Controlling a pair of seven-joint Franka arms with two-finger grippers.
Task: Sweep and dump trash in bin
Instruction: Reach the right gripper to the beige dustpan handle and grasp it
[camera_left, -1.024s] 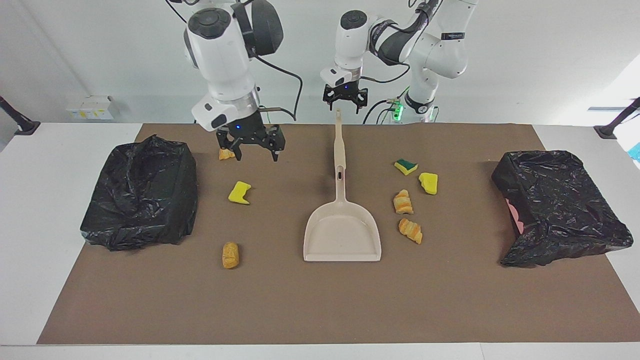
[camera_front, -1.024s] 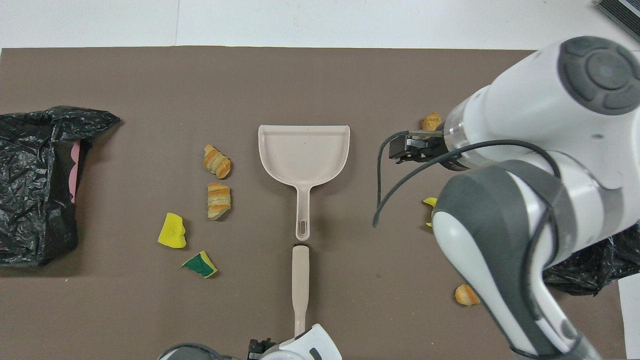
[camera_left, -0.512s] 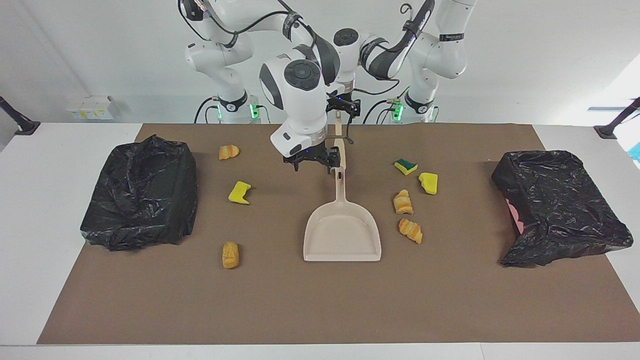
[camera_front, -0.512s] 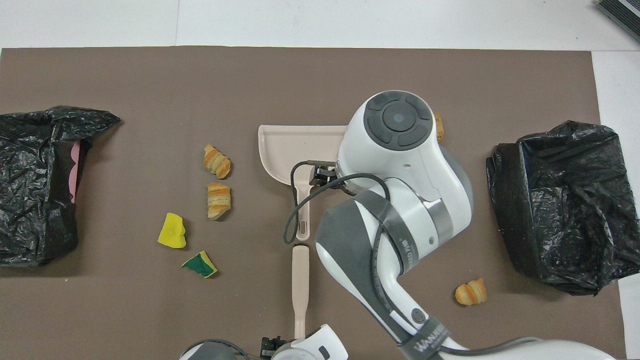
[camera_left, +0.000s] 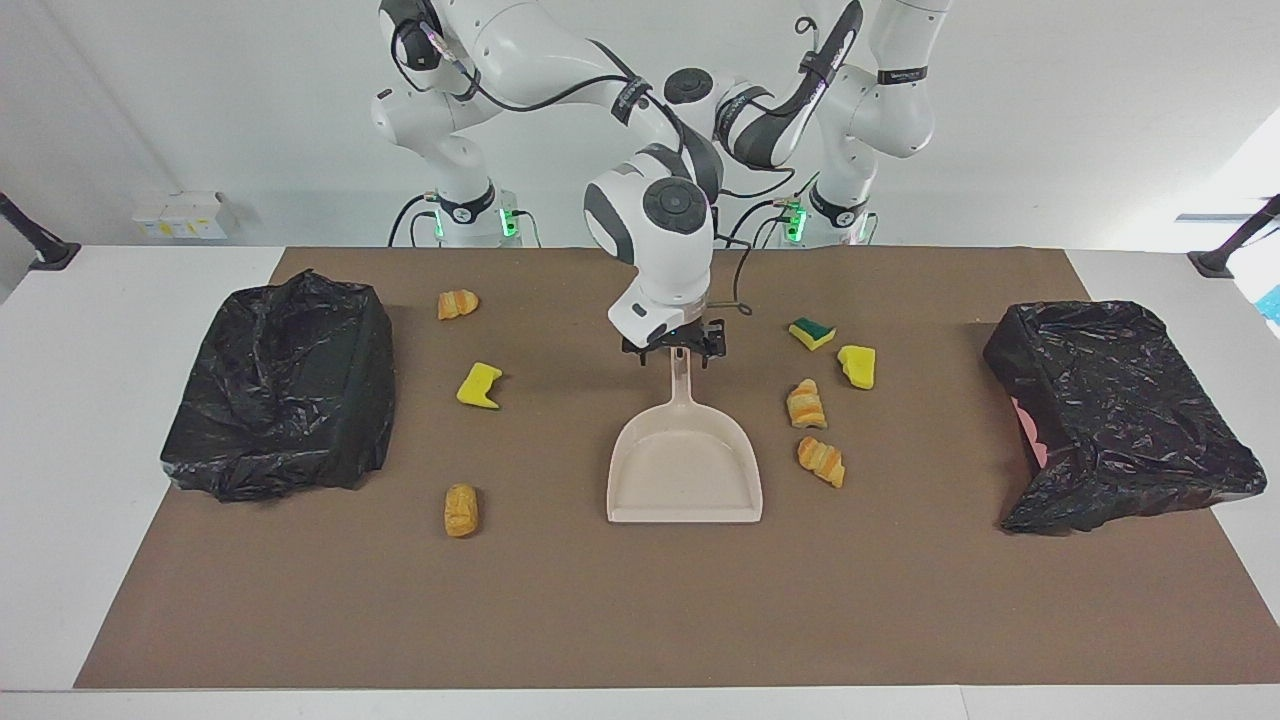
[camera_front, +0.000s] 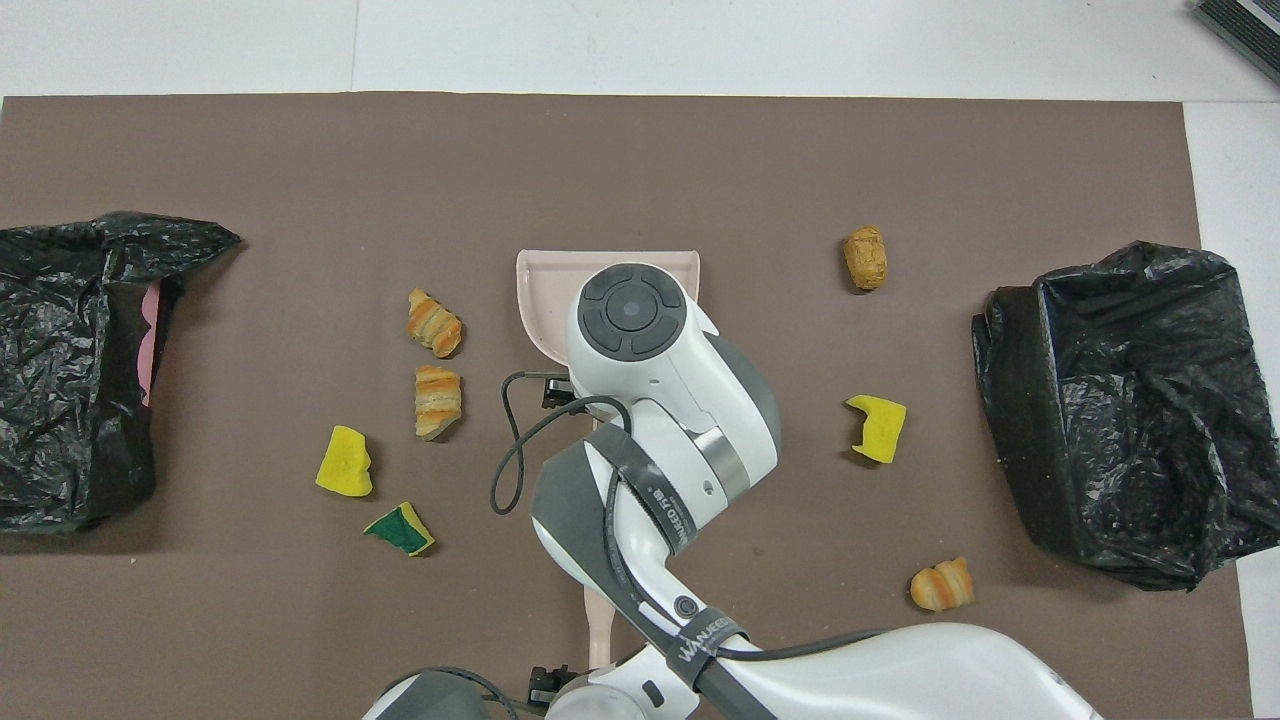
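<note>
I need to use my right gripper to turn the dustpan's opening (camera_left: 684, 516) toward the croissants (camera_left: 822, 461) on my left gripper's side before I sweep, because that opening points to the mat's far edge.
The beige dustpan (camera_left: 685, 470) lies mid-mat, its handle pointing toward the robots. My right gripper (camera_left: 678, 352) is down at that handle, open, a finger on each side of it. Trash lies on both sides. A croissant (camera_left: 458, 303), a yellow sponge (camera_left: 479, 386) and a bread roll (camera_left: 461, 510) are toward the right arm's end. A green-and-yellow sponge (camera_left: 812, 333), a yellow sponge (camera_left: 857, 366) and two croissants (camera_left: 806, 404) (camera_left: 821, 461) are toward the left arm's end. My left gripper (camera_front: 548, 685) sits at the near end of a beige stick (camera_front: 598, 625), mostly hidden.
Two bins lined with black bags stand at the mat's ends, one (camera_left: 285, 385) toward the right arm's end and one (camera_left: 1120, 410) toward the left arm's end. The brown mat (camera_left: 640, 610) lies bare between the dustpan's mouth and the table's edge farthest from the robots.
My right arm swung from over by the bread roll across to the dustpan handle and came down onto it. My left gripper sank to the stick's near end.
</note>
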